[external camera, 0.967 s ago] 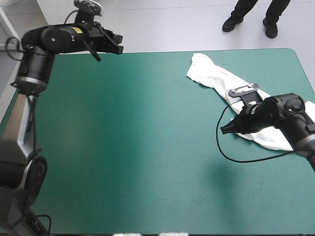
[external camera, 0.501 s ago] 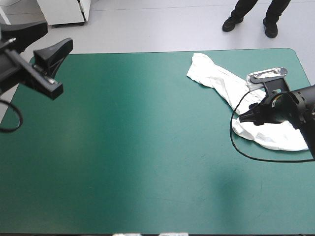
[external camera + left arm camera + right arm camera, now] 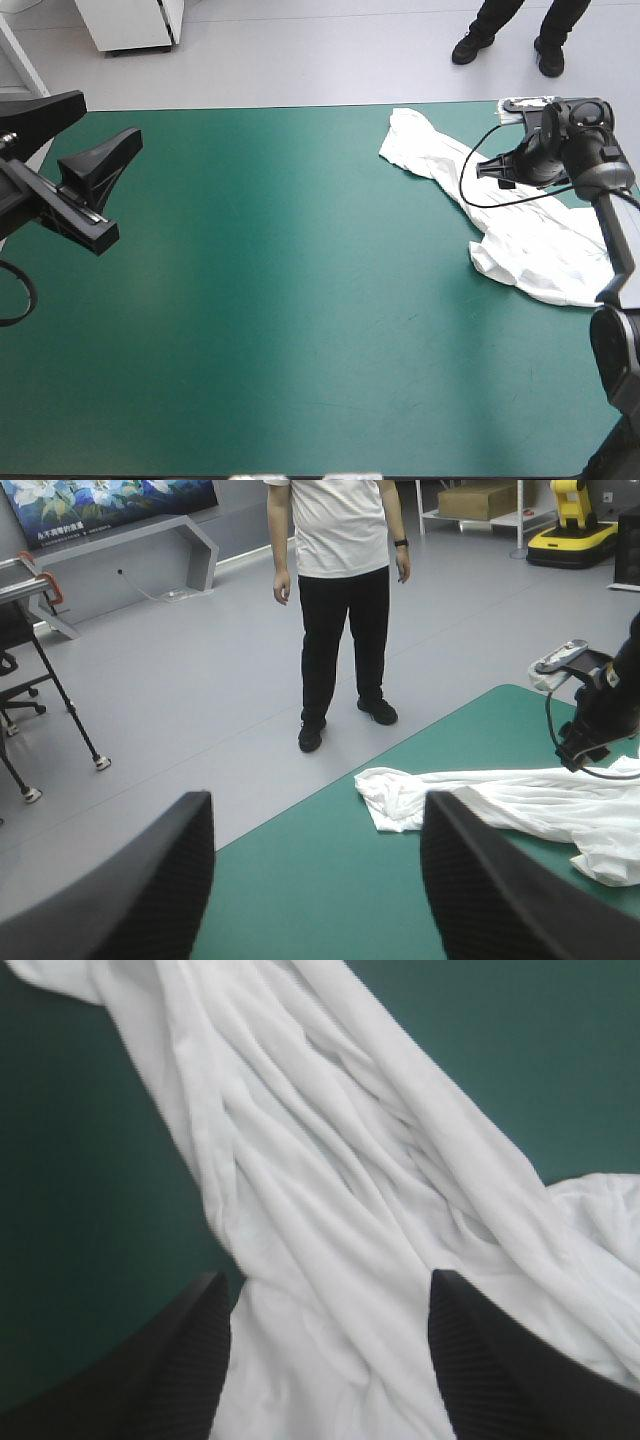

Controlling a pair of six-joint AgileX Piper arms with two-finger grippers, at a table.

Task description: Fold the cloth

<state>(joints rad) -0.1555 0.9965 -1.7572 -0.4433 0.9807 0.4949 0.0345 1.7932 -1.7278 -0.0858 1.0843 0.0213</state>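
Note:
My grippers are both open and empty, and the white T-shirt [image 3: 545, 264] lies bunched in loose folds [image 3: 446, 165] under the right one. So the T-shirt still needs to be gripped and brought to the middle of the table, then spread wide.
The white T-shirt [image 3: 520, 240] lies crumpled in a long twisted strip at the table's far right, one end [image 3: 410, 135] near the far edge and a wider heap toward the right edge. My right gripper [image 3: 492, 168] hovers over the strip's middle. In the right wrist view it [image 3: 325, 1290] is open, with the T-shirt's folds [image 3: 330, 1160] just beneath and nothing held. My left gripper [image 3: 108, 120] is raised high over the table's left side and is open. In the left wrist view it [image 3: 315, 810] looks level across the table at the T-shirt [image 3: 480, 800].
The teal-green cover [image 3: 300, 300] stretches between the two arms. The table's far edge [image 3: 300, 106] runs close behind the T-shirt, and the rounded far right corner [image 3: 600, 110] is beside my right arm.
My right gripper has opened and moved from the T-shirt's near heap toward the far edge. My left arm has swung up off the far left corner, its fingers spreading wider.

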